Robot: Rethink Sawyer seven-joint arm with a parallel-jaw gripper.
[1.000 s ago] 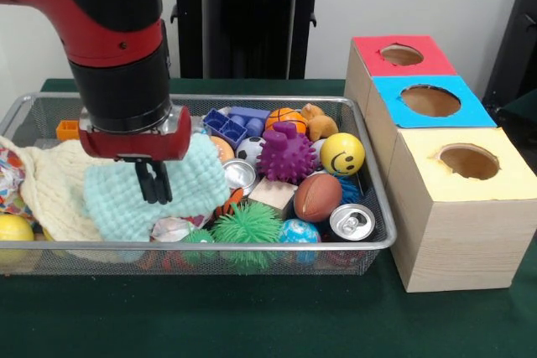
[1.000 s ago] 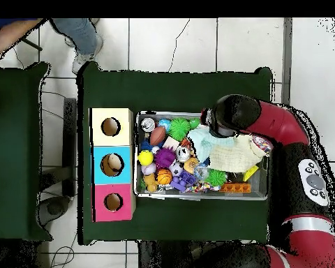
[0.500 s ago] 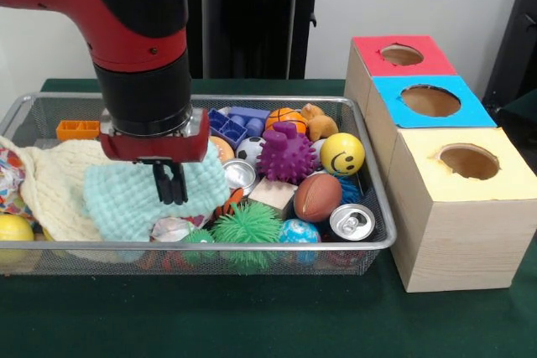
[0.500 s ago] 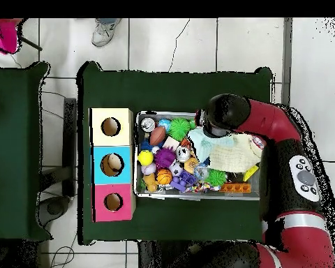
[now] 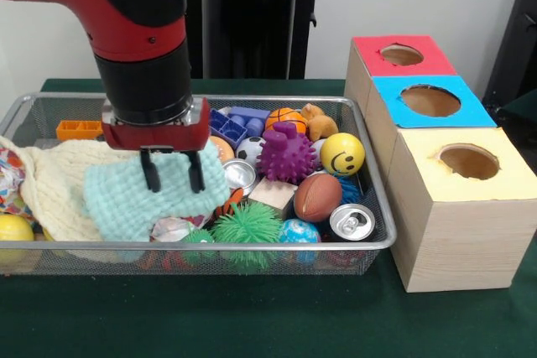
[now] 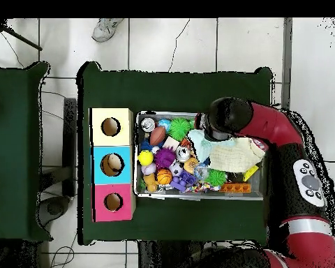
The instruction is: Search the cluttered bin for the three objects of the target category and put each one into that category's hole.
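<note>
A bit of orange (image 5: 229,203) sticks out past the mint green cloth's edge (image 5: 172,192), so the cloth will reveal a hidden toy when I raise it.
A wire bin (image 5: 277,246) holds a jumble of toys. My gripper (image 5: 174,175) hangs open just over a mint green cloth (image 5: 126,203) at the bin's left middle, with nothing between its fingers. Beside the cloth lie a silver can (image 5: 238,175), a purple spiky ball (image 5: 285,155), a yellow smiley ball (image 5: 342,153), a brown football (image 5: 317,197), a second can (image 5: 351,221) and a green spiky ball (image 5: 247,228). In the overhead view the arm (image 6: 268,129) covers the gripper above the bin (image 6: 198,197).
Three boxes with round top holes stand in a row beside the bin: red (image 5: 401,54), blue (image 5: 430,100), yellow (image 5: 468,161). A cream cloth (image 5: 50,182) fills the bin's left end. An orange brick (image 5: 77,129), blue blocks (image 5: 226,126) and a small basketball (image 5: 285,116) lie at the back.
The gripper has shifted a little to the right over the mint cloth and risen slightly. Its fingers, pressed together before, now stand apart. The cloth lies as it did.
</note>
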